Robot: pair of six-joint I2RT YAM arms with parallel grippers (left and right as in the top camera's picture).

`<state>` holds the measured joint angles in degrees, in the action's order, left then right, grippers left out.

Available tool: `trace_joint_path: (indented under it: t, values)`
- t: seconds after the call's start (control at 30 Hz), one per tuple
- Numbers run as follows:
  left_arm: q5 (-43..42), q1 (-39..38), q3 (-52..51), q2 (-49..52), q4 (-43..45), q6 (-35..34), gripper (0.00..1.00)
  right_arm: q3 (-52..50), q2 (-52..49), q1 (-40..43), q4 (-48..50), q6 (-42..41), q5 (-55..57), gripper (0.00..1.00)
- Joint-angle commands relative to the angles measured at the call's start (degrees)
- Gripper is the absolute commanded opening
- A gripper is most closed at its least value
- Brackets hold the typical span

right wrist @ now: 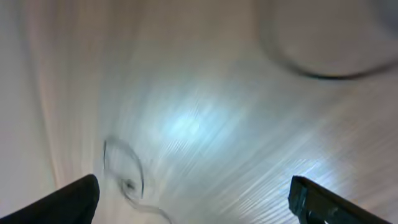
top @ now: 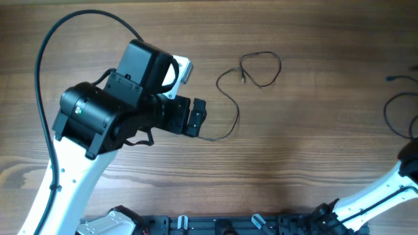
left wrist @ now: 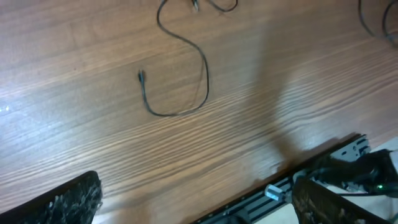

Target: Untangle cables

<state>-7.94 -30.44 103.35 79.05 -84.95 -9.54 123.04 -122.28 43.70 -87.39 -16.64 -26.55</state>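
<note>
The thin black cable is clear of the second cable, so I should keep moving my right gripper toward its loop until the open fingers are on both sides of the loop.
One thin black cable lies loose on the wooden table, with a loop at its far end and a tail running toward my left gripper. In the left wrist view this cable curves ahead of the open jaws, its small plug end lying free. My left gripper holds nothing. A second cable curls at the right edge. The right wrist view is motion-blurred: my right gripper is open and empty above a faint cable loop.
The left arm's thick black cable arcs over the table's left side. A black rail runs along the near edge. The right arm enters from the bottom right corner.
</note>
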Motion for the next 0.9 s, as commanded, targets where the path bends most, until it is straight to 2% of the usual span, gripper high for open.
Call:
trace_joint_path:
  t: [0.0, 0.07, 0.13, 0.2, 0.27, 0.33, 0.4, 0.47, 0.53, 0.73, 0.77, 0.83, 0.87]
  values:
    - [0.98, -0.24, -0.28, 0.28, 3.93, 0.07, 1.0, 0.33, 0.28, -11.06, -3.15, 22.62, -9.62, 1.0]
    - [4.61, -0.02, -0.28, 0.52, 6.82, -1.62, 0.98, 0.31, 0.28, -19.76, -4.79, 26.27, -9.05, 0.99]
    - [14.93, 1.25, -0.28, 1.53, 7.93, -8.22, 0.96, 0.28, 0.28, -32.24, -4.61, 23.82, -1.55, 1.0]
    - [21.16, 3.58, -0.28, 3.41, 6.84, -11.72, 0.98, 0.28, 0.28, -43.78, -3.13, 22.69, 11.52, 1.0]
    - [21.46, 6.21, -0.28, 5.77, 5.11, -11.96, 0.99, 0.15, 0.22, -52.02, 0.07, 22.38, 28.3, 1.0]
    - [19.21, 7.54, -0.28, 8.22, 2.71, -11.93, 0.97, -0.66, 0.22, -57.09, 5.11, 26.6, 37.07, 1.0]
    - [17.59, 7.45, -0.28, 9.6, 1.51, -10.21, 0.97, -2.71, 0.15, -59.69, 10.01, 40.0, 34.07, 1.0]
    - [16.31, 6.91, -0.28, 9.57, 1.6, -8.2, 0.98, -5.14, -0.15, -60.63, 13.55, 47.8, 26.1, 1.0]
    - [15.67, 6.58, -0.28, 9.57, 1.53, -7.17, 0.99, -9.51, -0.26, -60.96, 17.94, 51.93, 19.96, 1.0]
    - [14.93, 6.56, -0.28, 9.57, 1.64, -7.21, 1.0, -26.97, -0.37, -61.0, 35.15, 54.31, 17.42, 1.0]
    - [14.53, 6.54, -0.28, 9.57, 1.77, -7.21, 1.0, -29.11, -0.37, -61.0, 37.29, 54.4, 17.44, 0.97]
    - [13.29, 6.54, -0.28, 9.57, 2.05, -7.21, 1.0, -32.3, -0.37, -61.0, 40.37, 54.36, 17.42, 0.82]
    - [13.29, 6.54, -0.28, 9.57, 2.05, -7.21, 1.0, -33.92, -0.37, -61.0, 41.88, 54.34, 17.4, 0.8]
